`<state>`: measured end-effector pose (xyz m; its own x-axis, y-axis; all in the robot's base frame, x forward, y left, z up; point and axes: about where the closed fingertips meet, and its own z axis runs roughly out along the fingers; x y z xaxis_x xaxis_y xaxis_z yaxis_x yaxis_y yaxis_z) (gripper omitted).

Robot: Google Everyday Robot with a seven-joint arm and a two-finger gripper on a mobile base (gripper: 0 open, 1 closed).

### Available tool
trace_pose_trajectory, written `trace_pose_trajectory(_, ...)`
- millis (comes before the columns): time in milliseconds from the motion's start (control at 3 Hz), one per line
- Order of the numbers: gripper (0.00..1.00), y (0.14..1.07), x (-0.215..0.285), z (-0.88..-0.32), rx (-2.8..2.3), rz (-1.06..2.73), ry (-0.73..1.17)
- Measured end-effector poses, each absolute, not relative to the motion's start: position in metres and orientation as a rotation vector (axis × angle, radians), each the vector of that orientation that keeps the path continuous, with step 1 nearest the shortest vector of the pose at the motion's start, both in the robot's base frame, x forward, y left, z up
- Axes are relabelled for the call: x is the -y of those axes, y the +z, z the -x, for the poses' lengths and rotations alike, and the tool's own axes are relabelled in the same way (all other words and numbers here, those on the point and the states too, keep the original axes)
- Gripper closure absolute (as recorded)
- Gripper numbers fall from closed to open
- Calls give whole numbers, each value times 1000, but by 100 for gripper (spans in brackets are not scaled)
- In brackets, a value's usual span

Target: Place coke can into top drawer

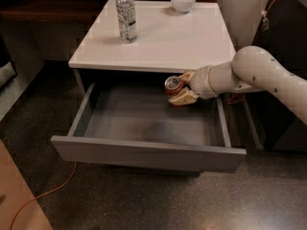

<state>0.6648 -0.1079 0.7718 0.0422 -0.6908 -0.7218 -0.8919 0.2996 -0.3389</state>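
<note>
I should continue to lower the coke can (173,85) with my gripper until the can's base rests on the clear grey bottom (167,119) of the open top drawer, because the can hangs over it.
The coke can (171,86), red with a silver top, hangs tilted over the back right of the open top drawer (144,153), just under the cabinet's white top. My gripper (181,88) is shut on the can, its tan fingers (183,98) above and below it. The white arm reaches in from the right. The drawer is pulled far out and its grey inside holds nothing.
On the white cabinet top (182,42) stand a clear plastic bottle (126,14) at the back left and a white bowl (183,1) at the back. An orange cable (43,195) lies on the dark floor at the lower left. Dark furniture stands to the right.
</note>
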Motion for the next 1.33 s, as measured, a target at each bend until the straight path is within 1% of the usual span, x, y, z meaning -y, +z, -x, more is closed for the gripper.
trace_pose_trajectory(333,100,753,110,-675,-1680,1447,258)
trace_pose_trajectory(667,100,735,109,-682,-1646,1416,276)
trace_pose_trajectory(1333,100,708,97,-692,-1611,1317,400)
